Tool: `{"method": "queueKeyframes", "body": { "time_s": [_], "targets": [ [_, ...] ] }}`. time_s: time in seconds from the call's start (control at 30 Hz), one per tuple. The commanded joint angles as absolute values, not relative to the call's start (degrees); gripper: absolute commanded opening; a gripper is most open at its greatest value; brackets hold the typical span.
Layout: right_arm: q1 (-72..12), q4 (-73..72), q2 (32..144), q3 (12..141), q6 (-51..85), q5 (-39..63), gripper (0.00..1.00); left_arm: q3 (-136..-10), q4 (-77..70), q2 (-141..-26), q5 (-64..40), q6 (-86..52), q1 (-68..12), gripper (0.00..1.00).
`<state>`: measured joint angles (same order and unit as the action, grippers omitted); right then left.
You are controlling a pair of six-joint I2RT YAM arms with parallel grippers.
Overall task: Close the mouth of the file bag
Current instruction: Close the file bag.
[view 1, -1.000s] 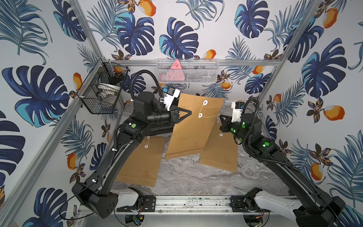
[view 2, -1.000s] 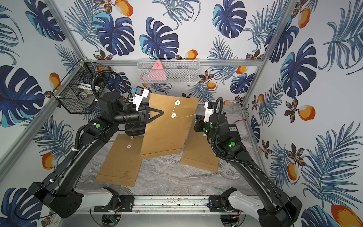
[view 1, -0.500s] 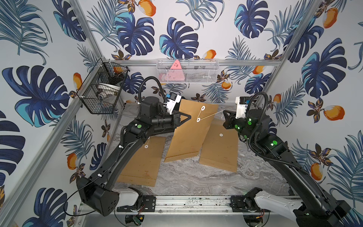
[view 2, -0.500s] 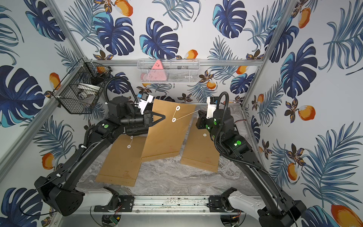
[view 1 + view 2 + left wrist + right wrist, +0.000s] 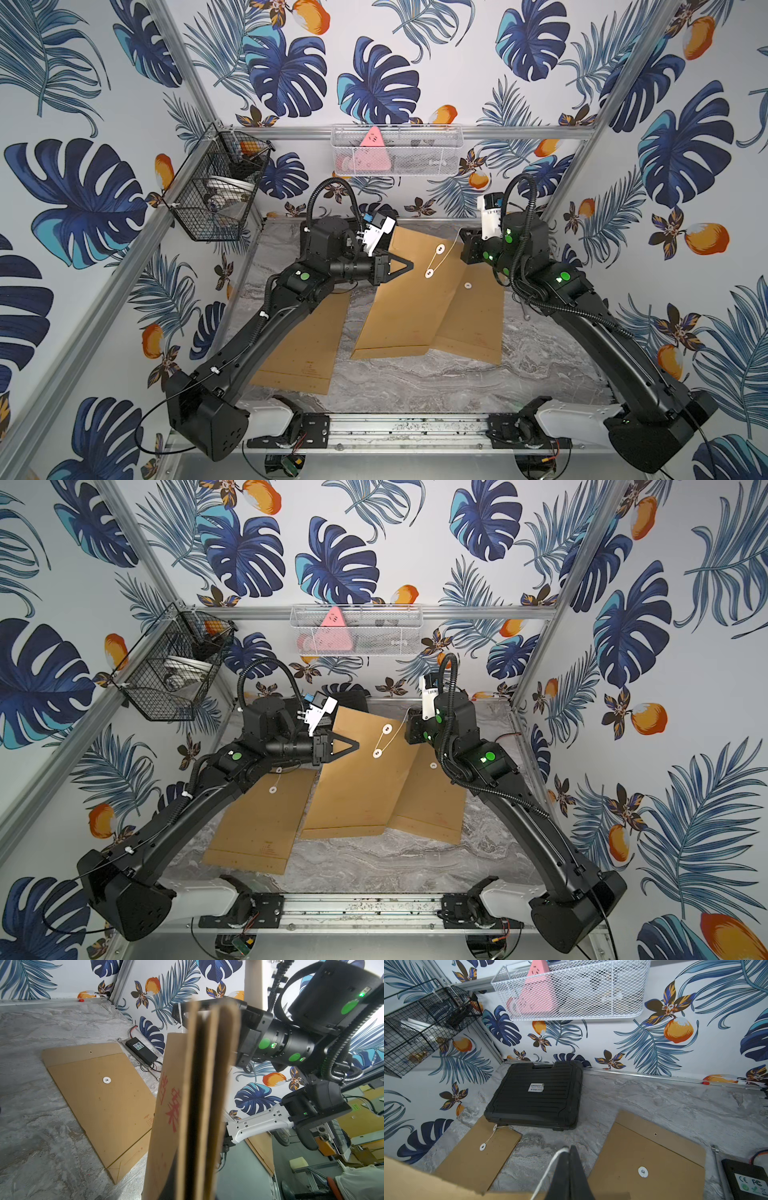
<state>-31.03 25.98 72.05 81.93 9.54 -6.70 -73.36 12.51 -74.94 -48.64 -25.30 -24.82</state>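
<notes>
Next, my right gripper swings back over the upper button (image 5: 441,249) and down, because the white string (image 5: 453,246) runs at a slant from the lower button out past the bag's edge.
The middle brown file bag (image 5: 399,307) (image 5: 353,791) leans up off the table, its lower edge resting on the marble. My left gripper (image 5: 409,264) (image 5: 355,743) is shut on the bag's left edge near the top; in the left wrist view the file bag (image 5: 199,1095) stands edge-on and hides the jaws. A white string (image 5: 434,261) runs between the two white buttons on the flap end and on to my right gripper (image 5: 462,245) (image 5: 570,1148). That gripper is shut on the string (image 5: 550,1167) just right of the bag's top.
Two more brown file bags lie flat, one at the left (image 5: 303,353) and one at the right (image 5: 478,320), partly under the held bag. A black case (image 5: 537,1095) sits at the back wall. A black power adapter (image 5: 141,1050) lies at the right edge. Wire baskets (image 5: 216,187) hang above.
The held bag has come lower and leans flatter, with the left gripper still on its edge. The right gripper has moved back and up with the string.
</notes>
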Motion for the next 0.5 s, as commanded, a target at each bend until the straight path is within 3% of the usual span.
{"method": "queueKeyframes", "body": {
  "time_s": [0.0, 0.47],
  "targets": [
    [-31.0, 27.8, 72.9, 83.6, 8.6, -5.6, 0.00, -72.6, 10.1, -74.6, -50.0, -24.6, -25.2, 0.00],
    [-32.0, 28.5, 75.0, 86.5, 10.1, -2.0, 0.00, -70.3, 8.4, -75.5, -49.1, -25.8, -27.2, 0.00]
  ]
}}
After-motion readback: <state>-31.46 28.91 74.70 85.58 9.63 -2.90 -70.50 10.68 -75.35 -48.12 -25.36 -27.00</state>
